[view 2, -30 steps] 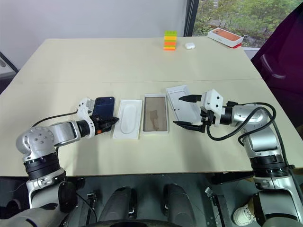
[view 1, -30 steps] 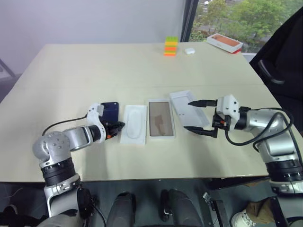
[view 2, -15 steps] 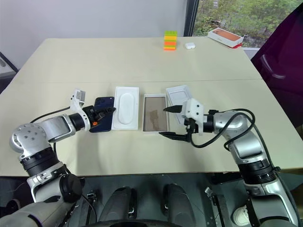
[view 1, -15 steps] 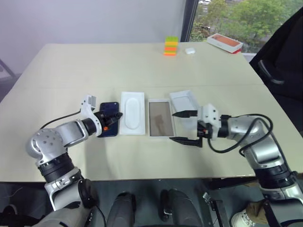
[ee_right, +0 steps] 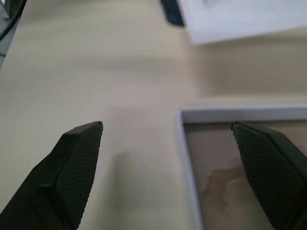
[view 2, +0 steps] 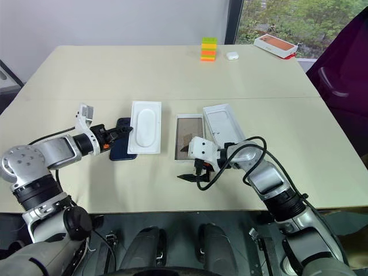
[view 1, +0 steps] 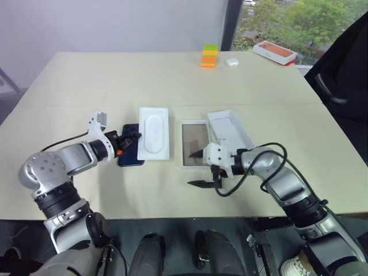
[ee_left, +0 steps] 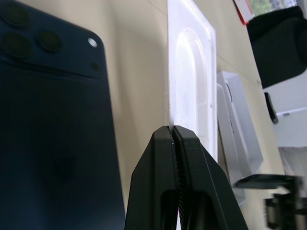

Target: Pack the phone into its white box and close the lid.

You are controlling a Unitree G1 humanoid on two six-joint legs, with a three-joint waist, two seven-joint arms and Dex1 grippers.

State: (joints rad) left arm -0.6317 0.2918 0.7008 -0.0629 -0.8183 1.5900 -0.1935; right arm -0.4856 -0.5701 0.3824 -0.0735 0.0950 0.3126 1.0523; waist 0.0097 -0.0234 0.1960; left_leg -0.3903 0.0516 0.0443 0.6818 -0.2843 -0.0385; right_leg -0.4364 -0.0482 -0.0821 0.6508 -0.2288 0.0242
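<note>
Next, I carry the insert [view 1: 153, 133] with my left gripper above the open box [view 1: 194, 138] while my right gripper pulls the box closer, because the insert hangs over the phone.
The white moulded insert [view 1: 154, 132] hangs a little above the table, and my left gripper [view 1: 136, 138] is shut on its edge [ee_left: 171, 115]. Partly under it the dark navy phone [view 1: 129, 156] lies back up on the table, its camera cluster [ee_left: 29, 28] showing in the left wrist view. The white box [view 1: 195, 135] sits open at the centre, brownish inside. Its lid [view 1: 230, 129] rests inside-up against its right side. My right gripper [view 1: 191, 169] stands open low at the box's near left corner [ee_right: 184, 115], with nothing between the fingers.
A stack of coloured blocks [view 1: 208, 56], a small white case [view 1: 232, 61] and an orange-topped box [view 1: 275, 52] stand at the table's far edge. A dark chair [view 1: 339, 75] is past the right side.
The left gripper has lifted the insert and carried it left, over the phone's edge. The right gripper swung left and down from the lid to the box's near corner.
</note>
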